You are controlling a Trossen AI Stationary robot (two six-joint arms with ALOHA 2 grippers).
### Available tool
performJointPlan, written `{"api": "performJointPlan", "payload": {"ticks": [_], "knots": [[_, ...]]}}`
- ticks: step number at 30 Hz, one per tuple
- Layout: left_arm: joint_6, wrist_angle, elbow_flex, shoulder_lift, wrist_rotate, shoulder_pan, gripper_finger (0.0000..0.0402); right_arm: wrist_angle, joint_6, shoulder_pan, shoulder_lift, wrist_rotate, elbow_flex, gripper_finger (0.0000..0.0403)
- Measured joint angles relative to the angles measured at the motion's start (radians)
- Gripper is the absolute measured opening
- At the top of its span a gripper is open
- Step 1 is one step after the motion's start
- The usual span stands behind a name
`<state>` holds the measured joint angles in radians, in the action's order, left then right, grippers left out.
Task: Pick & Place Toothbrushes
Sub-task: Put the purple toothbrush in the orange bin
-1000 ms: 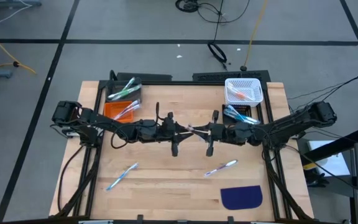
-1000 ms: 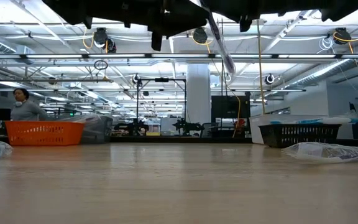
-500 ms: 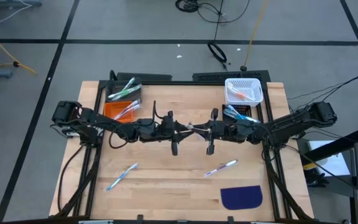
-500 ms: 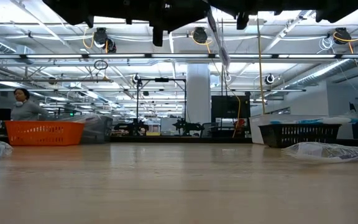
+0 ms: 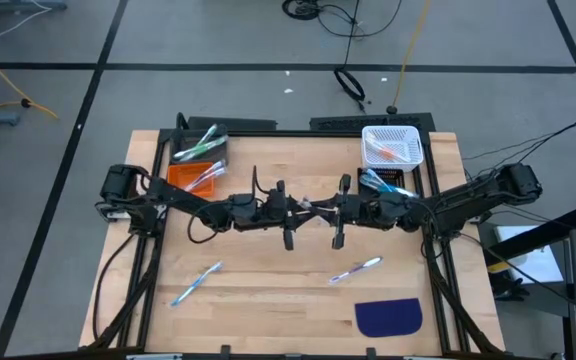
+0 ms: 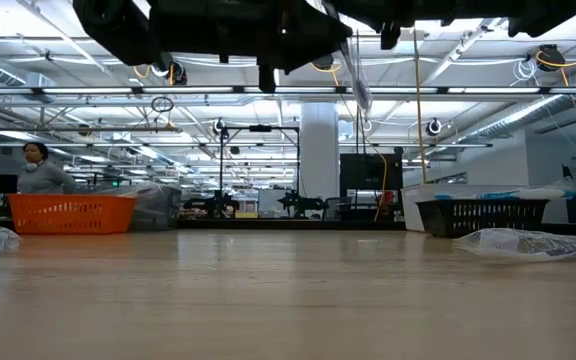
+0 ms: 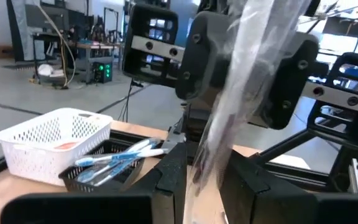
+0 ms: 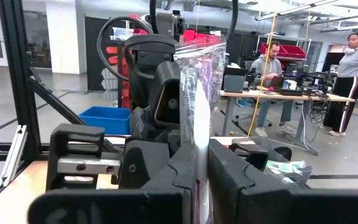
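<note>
Both my grippers are on the wrapped toothbrush [image 5: 313, 208]. My right gripper should open first, and then my left gripper should carry the toothbrush to the orange bin [image 5: 190, 178] on its own side.
A toothbrush in a clear plastic wrapper [image 5: 307, 206] hangs high over the table's middle, between my two grippers. In the low view it slants down [image 6: 356, 75] from the dark arms. My left gripper [image 5: 298, 207] and my right gripper [image 5: 320, 208] face each other, level, both shut on it. Two loose toothbrushes lie flat on the wood, one near left [image 5: 196, 283], one near right [image 5: 356, 270]. More toothbrushes lie in the bins at the far side. My left gripper [image 7: 204, 163] pinches the wrapper's lower stretch [image 7: 205, 173] between its two fingers, coming level from the table's left. The wrapper runs on slanting past the fingers toward the other gripper, clear of the table. My right gripper [image 8: 196, 158] pinches the wrapped toothbrush [image 8: 197, 93] between its two fingers at a low part [image 8: 197, 167], coming roughly level from the table's right. The fingers lie across it. It stands out straight beyond them, lifted clear.
At the far left stand a black bin with green toothbrushes [image 5: 200, 145] and an orange bin [image 5: 196, 177]. At the far right stand a white basket [image 5: 392, 145] and a black bin with blue toothbrushes [image 5: 383, 183]. A dark blue half-round mat [image 5: 388, 317] lies near right.
My left arm has reached farther toward the table's right edge and sunk a little, bringing its gripper closer to the right gripper. The wrapped toothbrush stays lifted between them, hanging a little steeper.
</note>
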<state>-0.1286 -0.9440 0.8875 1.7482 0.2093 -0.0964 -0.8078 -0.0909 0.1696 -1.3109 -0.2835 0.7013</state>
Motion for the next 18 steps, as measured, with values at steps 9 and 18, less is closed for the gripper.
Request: {"api": "performJointPlan", "payload": {"ticks": [9, 18], "knots": [[0.023, 0.008, 0.000, 0.003, -0.005, 0.000, 0.0012, 0.028, 0.022, 0.000, 0.000, -0.003, 0.000, 0.0017], [0.020, 0.010, 0.000, 0.003, 0.001, -0.003, 0.0004, 0.060, 0.023, 0.000, 0.000, -0.003, 0.000, 0.0065]]}}
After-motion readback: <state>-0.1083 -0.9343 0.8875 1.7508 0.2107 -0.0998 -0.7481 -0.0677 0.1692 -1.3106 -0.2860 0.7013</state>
